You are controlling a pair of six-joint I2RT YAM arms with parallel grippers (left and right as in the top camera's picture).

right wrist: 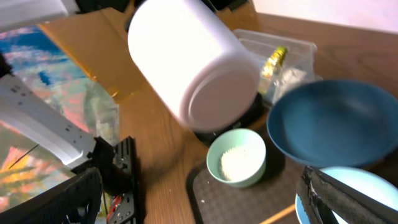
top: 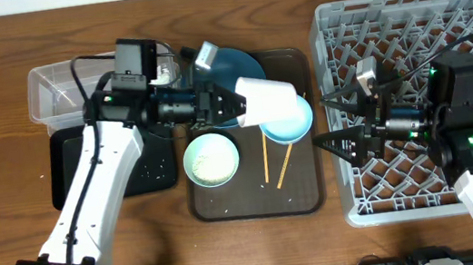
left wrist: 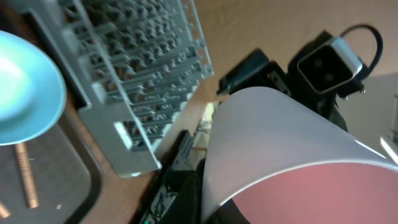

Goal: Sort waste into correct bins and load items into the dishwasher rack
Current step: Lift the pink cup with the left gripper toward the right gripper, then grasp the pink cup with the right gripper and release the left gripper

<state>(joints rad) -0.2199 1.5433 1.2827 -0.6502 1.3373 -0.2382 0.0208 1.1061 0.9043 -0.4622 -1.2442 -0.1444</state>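
Note:
The robot's left gripper is holding the small cup (top: 249, 102) by its rim, short of the grey rack, so the right gripper should grab its base end (top: 291, 102) and load the cup.
My left gripper (top: 231, 104) is shut on the rim of the small cup (top: 266, 101), which is white outside and pink inside (left wrist: 311, 193) and lies on its side above the brown tray. Below it sit the light-blue bowl (top: 290, 123), the dark-blue bowl (top: 232, 64) and the pale-green bowl (top: 211, 158) with rice in it (right wrist: 236, 163). Two chopsticks (top: 274, 162) lie beside them. My right gripper (top: 331, 120) stands open and empty at the left edge of the grey rack (top: 442, 23). The clear tub (top: 52, 88) holds the wrapper (right wrist: 273, 62) and the tissue (right wrist: 292, 78).
The dark-brown serving tray (top: 227, 202) carries the bowls and chopsticks. A shallow black tray (top: 67, 164) with a few white grains lies in front of the clear tub. The rack fills the right side of the table, and my right arm reaches over it.

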